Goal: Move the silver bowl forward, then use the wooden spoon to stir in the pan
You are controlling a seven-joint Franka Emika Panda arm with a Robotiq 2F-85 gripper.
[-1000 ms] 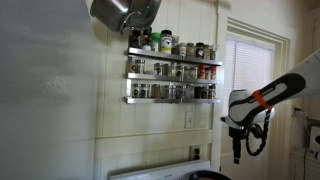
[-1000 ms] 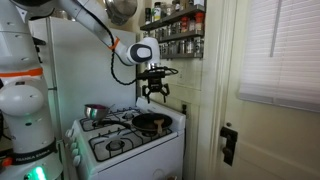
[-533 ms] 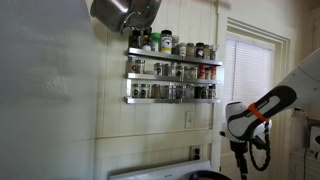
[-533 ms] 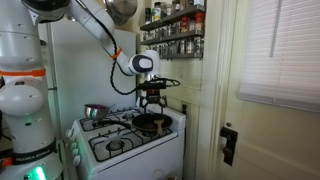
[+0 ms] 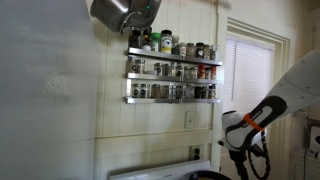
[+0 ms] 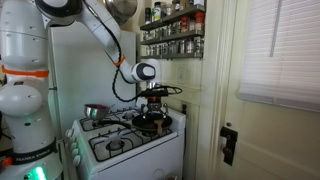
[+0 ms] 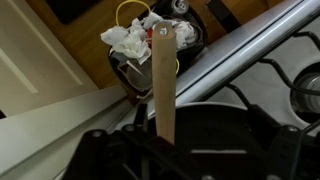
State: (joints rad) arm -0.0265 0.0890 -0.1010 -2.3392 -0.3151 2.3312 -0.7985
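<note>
I should keep lowering my gripper toward the black pan [image 6: 152,125] until the wooden spoon's handle [image 7: 164,85] is deep in the gap between my open fingers, because the handle is lined up with that gap.
A black pan [image 6: 150,123] sits on a back burner of the white stove [image 6: 120,145]. The silver bowl [image 6: 95,112] stands on the stove to the left of the pan. In the wrist view the wooden spoon [image 7: 163,80] rests in the pan [image 7: 215,125], its pale handle leaning out over the rim. My gripper [image 6: 152,112] hangs low just above the pan, open, and nothing is held. Seen from the wrist, the gripper [image 7: 190,150] has the spoon handle just left of its middle. My gripper [image 5: 243,165] also shows low in an exterior view.
A spice rack [image 5: 172,72] with jars hangs on the wall above the stove. A metal pot [image 5: 122,12] hangs higher up. A bin with crumpled paper [image 7: 138,45] stands on the wooden floor beside the stove. A door with a window [image 6: 275,80] is close by.
My arm has come straight down from below spice-rack height to just over the pan. The jaws stayed open.
</note>
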